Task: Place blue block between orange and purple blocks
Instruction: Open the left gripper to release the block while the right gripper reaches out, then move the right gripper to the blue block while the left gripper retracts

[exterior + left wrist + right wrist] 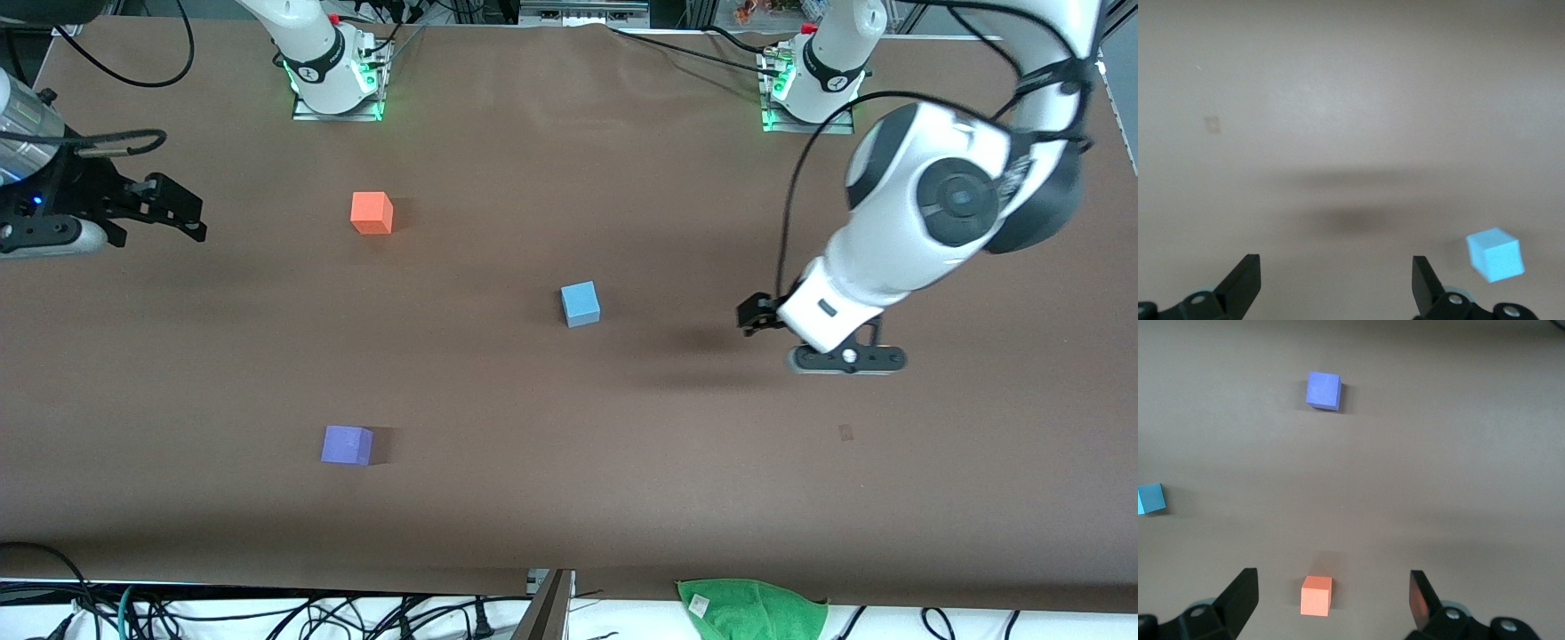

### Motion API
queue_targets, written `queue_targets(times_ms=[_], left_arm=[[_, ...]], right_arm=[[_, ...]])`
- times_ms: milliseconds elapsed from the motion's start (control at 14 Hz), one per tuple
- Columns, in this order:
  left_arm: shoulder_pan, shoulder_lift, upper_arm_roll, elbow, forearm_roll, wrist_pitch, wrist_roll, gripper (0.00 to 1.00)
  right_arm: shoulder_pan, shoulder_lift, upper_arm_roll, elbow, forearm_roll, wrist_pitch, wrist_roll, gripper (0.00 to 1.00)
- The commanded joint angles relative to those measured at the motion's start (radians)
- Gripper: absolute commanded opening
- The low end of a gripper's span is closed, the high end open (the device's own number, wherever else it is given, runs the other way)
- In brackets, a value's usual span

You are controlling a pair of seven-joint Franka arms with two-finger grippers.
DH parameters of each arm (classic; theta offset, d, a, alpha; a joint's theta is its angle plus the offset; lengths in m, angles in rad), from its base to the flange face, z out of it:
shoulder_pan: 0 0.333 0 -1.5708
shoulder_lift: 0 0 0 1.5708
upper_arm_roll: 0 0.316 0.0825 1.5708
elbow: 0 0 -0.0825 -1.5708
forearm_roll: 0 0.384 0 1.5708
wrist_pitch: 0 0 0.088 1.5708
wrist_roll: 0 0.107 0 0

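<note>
The gap (360,329) between the orange and purple blocks is toward my right gripper, so next my right gripper takes the blue block (581,305) while my left gripper moves back.
The sky-blue block (580,304) sits on the brown table near its middle. The orange block (372,213) lies farther from the front camera, toward the right arm's end. The purple block (347,444) lies nearer the camera, roughly in line with the orange one. My left gripper (754,316) is open and empty, high over the table beside the blue block, toward the left arm's end; the block shows in the left wrist view (1495,254). My right gripper (182,213) is open and empty, raised at the right arm's end. Its wrist view shows the orange (1317,595), purple (1323,390) and blue (1151,499) blocks.
A green cloth (751,609) lies off the table's near edge. Cables run along that edge and by the arm bases (338,80). A small dark mark (845,432) is on the table surface near the left arm's end.
</note>
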Motion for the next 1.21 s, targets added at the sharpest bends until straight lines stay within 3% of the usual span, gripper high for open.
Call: queue_targets(times_ms=[0,214,357,643,857,1143], left_arm=[[0.004,-0.168,0.067,-0.083,0.006,-0.060,0.167,1.00],[-0.005,-0.387,0.207,-0.237,-0.023,-0.115,0.354,1.00],[0.005,-0.449,0.273,-0.284,-0.029,-0.169,0.401,1.00],[0.010,-0.368,0.275,-0.187,-0.037,-0.247,0.384,1.00],[0.047,-0.340,0.284,-0.152,-0.168,-0.243,0.378,1.00],[0.065,-0.314,0.283,-0.080,-0.135,-0.255,0.340,1.00]], right_arm=[[-0.008,0.079,0.002,0.018,-0.004,0.003,-0.009,1.00],[-0.005,0.131,0.003,0.020,0.002,0.023,-0.011,1.00],[0.001,0.168,0.003,0.020,-0.003,0.032,-0.011,1.00],[0.040,0.280,0.043,0.015,0.036,0.120,-0.004,1.00],[0.186,0.384,0.049,0.023,0.039,0.293,0.157,1.00],[0.401,0.591,0.057,0.160,0.036,0.502,0.386,1.00]])
